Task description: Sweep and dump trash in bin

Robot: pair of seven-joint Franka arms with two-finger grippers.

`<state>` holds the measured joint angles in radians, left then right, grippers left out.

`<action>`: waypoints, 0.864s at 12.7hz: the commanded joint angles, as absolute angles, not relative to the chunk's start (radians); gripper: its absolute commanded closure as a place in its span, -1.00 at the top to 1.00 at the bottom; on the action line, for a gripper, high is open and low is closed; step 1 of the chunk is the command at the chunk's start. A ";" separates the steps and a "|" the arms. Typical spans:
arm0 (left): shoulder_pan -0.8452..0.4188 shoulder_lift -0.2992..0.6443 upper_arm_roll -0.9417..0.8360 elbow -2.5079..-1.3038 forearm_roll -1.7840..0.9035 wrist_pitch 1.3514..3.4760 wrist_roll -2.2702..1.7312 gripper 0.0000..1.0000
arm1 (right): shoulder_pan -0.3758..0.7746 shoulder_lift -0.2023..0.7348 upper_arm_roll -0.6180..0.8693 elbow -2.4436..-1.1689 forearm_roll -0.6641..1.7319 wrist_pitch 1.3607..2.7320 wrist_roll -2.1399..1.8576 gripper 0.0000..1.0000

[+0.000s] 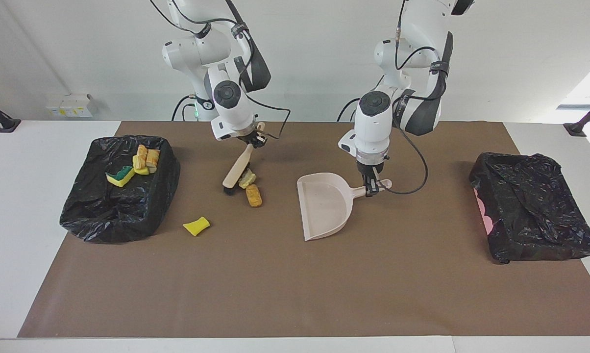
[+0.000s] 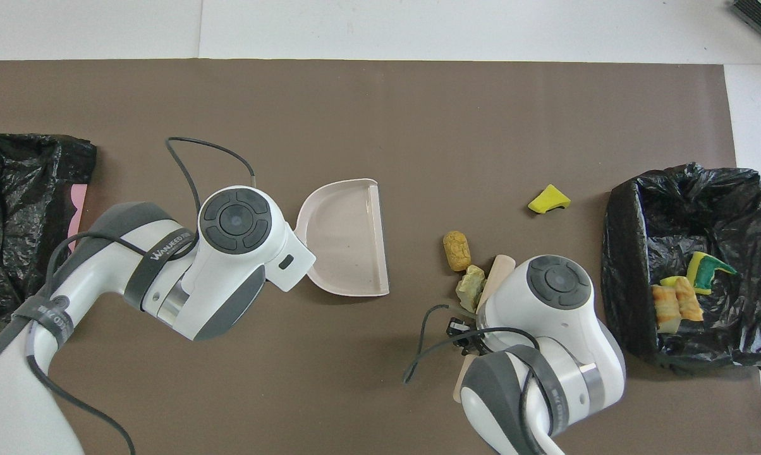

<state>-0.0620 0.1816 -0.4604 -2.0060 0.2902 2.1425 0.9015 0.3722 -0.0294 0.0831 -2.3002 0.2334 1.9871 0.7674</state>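
Observation:
The yellow sponge piece (image 2: pixel 549 198) is apart from the trash at the brush head. My right gripper should sweep this trash into the dustpan (image 2: pixel 347 239) before getting the sponge piece.
My right gripper (image 1: pixel 252 141) is shut on the handle of the beige brush (image 1: pixel 237 169), which slants down so its black bristles meet the mat. A rough beige lump (image 1: pixel 247 178) and a golden-brown piece (image 1: pixel 254 195) of trash lie against the brush head. One yellow sponge piece (image 1: pixel 196 226) lies apart, farther from the robots. My left gripper (image 1: pixel 372 188) is shut on the handle of the beige dustpan (image 1: pixel 324 206), whose open mouth (image 2: pixel 378 237) faces the trash. The bin (image 1: pixel 128 215) at the right arm's end holds several trash pieces (image 1: pixel 140 162).
A second black-lined bin (image 1: pixel 530 215) stands at the left arm's end of the brown mat (image 1: pixel 295 284). Cables hang from both wrists. In the overhead view the left arm hides its gripper, and part of the right one shows.

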 commanded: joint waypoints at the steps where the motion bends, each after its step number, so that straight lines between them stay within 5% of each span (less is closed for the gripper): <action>1: -0.087 0.101 -0.451 -2.106 0.305 2.174 0.914 -1.00 | 0.385 0.106 0.097 -2.162 0.253 1.988 0.735 -1.00; 11: -0.075 0.101 -0.451 -2.125 0.302 2.229 0.818 -1.00 | 0.508 0.253 0.123 -1.933 0.362 1.979 0.411 -1.00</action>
<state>-0.0745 0.1302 -0.4608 -2.0888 0.2907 2.1948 0.8616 0.5177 0.2355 0.1167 -1.9847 0.3166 2.0014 0.4822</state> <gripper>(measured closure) 0.683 0.740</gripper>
